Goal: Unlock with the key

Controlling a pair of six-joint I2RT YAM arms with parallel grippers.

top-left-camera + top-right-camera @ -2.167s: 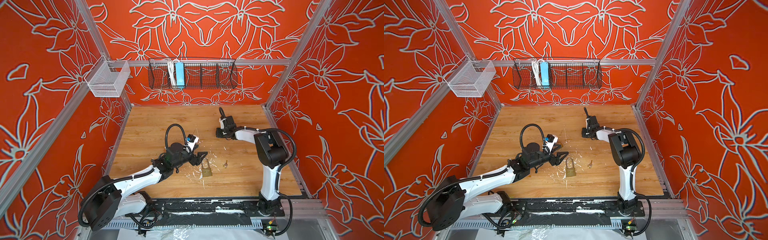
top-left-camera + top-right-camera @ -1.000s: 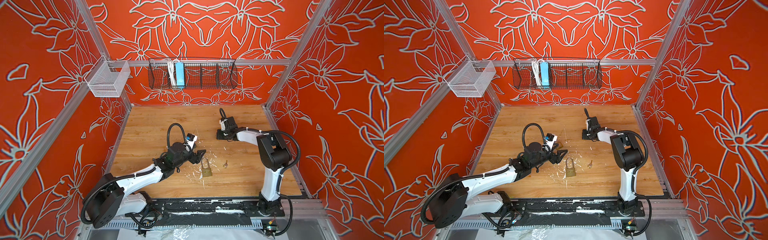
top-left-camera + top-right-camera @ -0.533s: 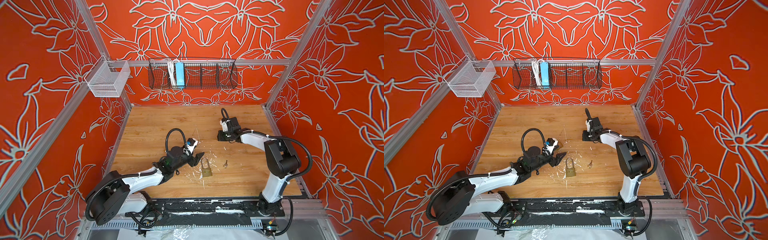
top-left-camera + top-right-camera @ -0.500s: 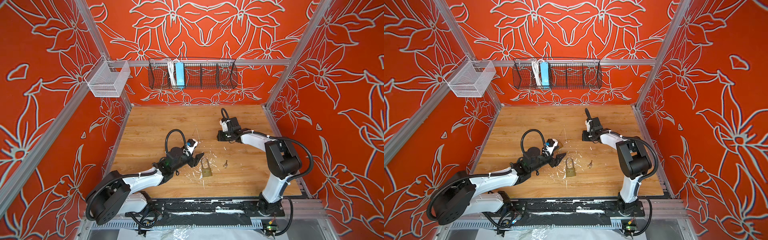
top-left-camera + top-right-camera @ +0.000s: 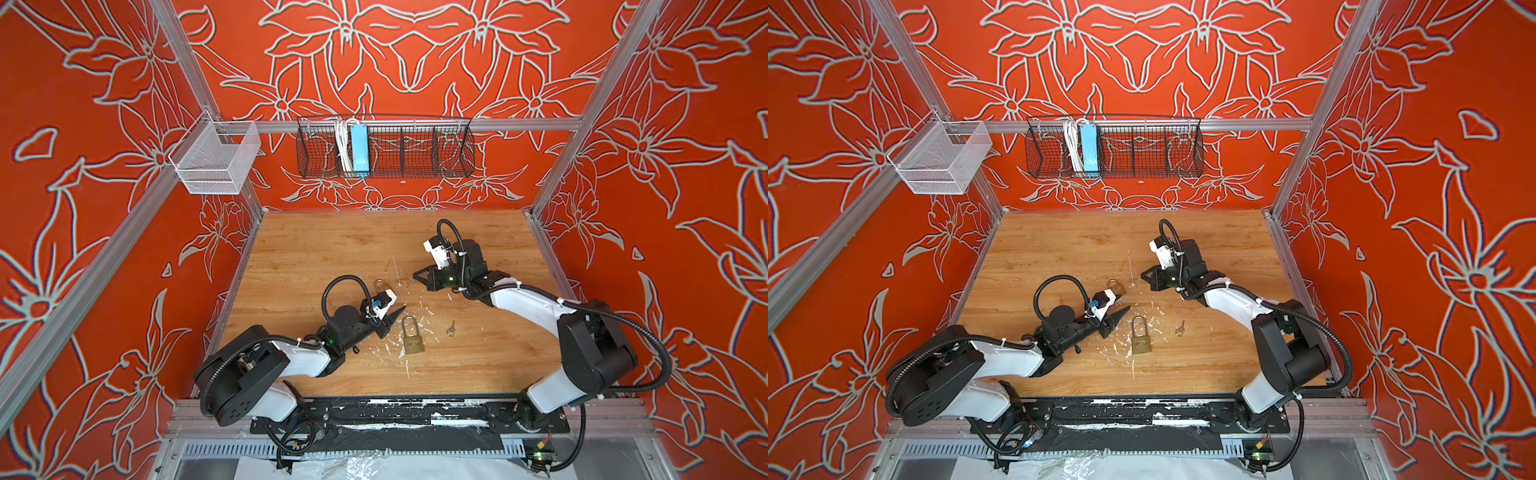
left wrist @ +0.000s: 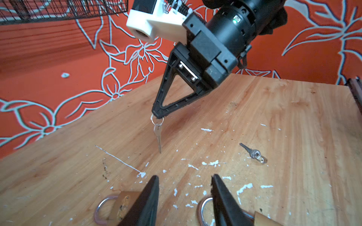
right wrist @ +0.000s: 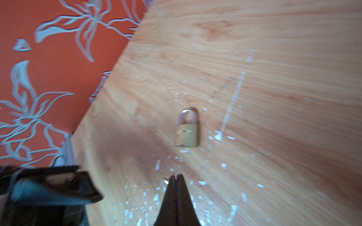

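The silver key's blade [image 6: 159, 143] hangs free, so my right gripper goes on toward my left gripper's open fingers [image 6: 184, 186] and lets go once they close on the blade.
A large brass padlock [image 5: 412, 340] [image 5: 1142, 343] lies flat near the middle of the wooden table [image 5: 316, 249]. A smaller brass padlock [image 5: 380, 286] [image 7: 186, 131] lies just beyond it. My left gripper [image 5: 394, 315] [image 6: 185, 177] is open and low over the table. Nothing is between its fingers, which point between the small padlock [image 6: 117, 203] and the large one's shackle [image 6: 203, 209]. My right gripper [image 5: 417, 274] [image 6: 158, 115] [image 7: 175, 176] is shut on the ring of a silver key [image 6: 159, 137], which hangs blade down above the wood.
A second small key [image 5: 451, 329] [image 6: 252, 153] on a ring lies right of the large padlock. White paint flecks scatter the wood. A black wire basket [image 5: 384, 147] and a white mesh basket [image 5: 216, 160] hang on the walls. Red walls enclose the table on three sides.
My right gripper has carried the key left and toward the front, closer to the padlocks. My left gripper has sunk lower and drawn back a little, and its jaws have narrowed.
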